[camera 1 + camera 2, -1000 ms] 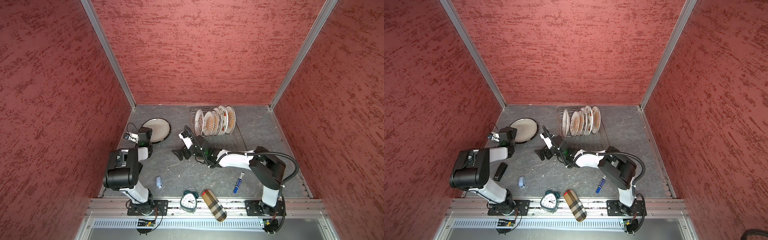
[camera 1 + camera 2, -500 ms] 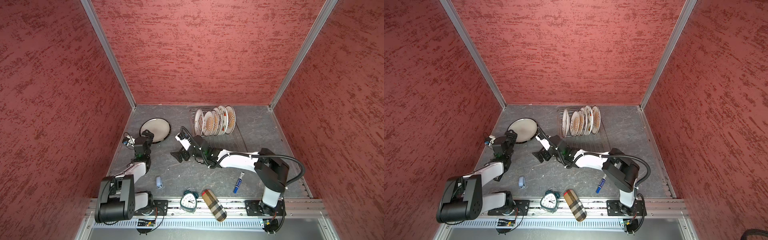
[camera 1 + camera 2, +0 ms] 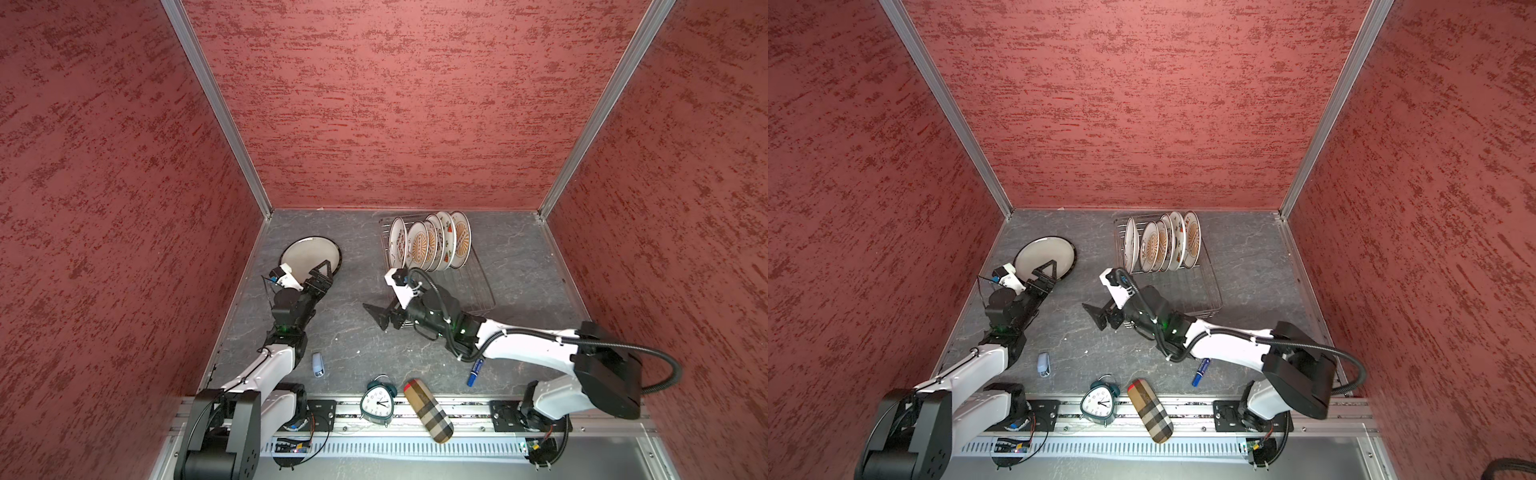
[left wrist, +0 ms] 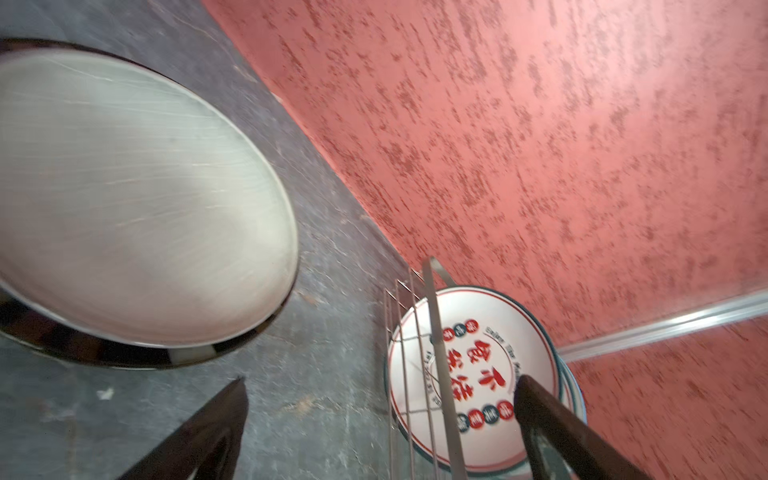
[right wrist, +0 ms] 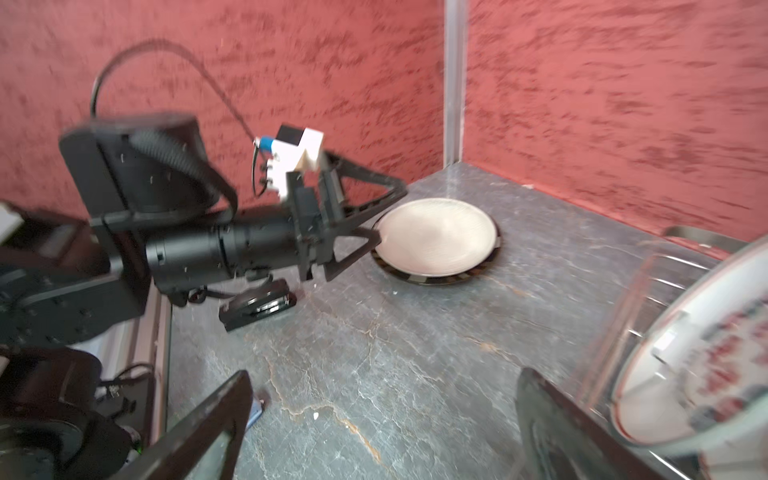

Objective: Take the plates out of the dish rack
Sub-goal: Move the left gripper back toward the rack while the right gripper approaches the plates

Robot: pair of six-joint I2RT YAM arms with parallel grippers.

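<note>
The upright plates face the rack's empty front (image 3: 465, 285) edge-on, so I should keep swinging my right gripper in there until its open fingers straddle a plate's near edge (image 3: 448, 264).
The dish rack (image 3: 478, 291) (image 3: 1204, 291) stands at the back of the table with several printed plates (image 3: 419, 247) (image 3: 1152, 247) upright in its prongs. A grey-white plate with a dark rim (image 3: 303, 253) (image 3: 1038, 255) (image 4: 124, 199) (image 5: 436, 237) lies flat on the table to the left. My left gripper (image 3: 321, 269) (image 3: 1044, 268) (image 4: 380, 399) hangs open and empty over that plate's near edge. My right gripper (image 3: 374, 318) (image 3: 1093, 316) (image 5: 382, 395) is open and empty, high over bare table left of the rack's front corner. The red-character plate (image 4: 469, 374) (image 5: 685, 374) is the leftmost in the rack.
Near the front edge stand a green alarm clock (image 3: 376, 401), a plaid case (image 3: 428, 409), a blue marker (image 3: 473, 368) and a small blue-grey object (image 3: 318, 365). A black object (image 5: 257, 305) lies beneath the left arm. Red walls close in three sides.
The left gripper has risen and has shifted right over the flat plate's near edge. The right gripper has drifted slightly right. Both stay open.
</note>
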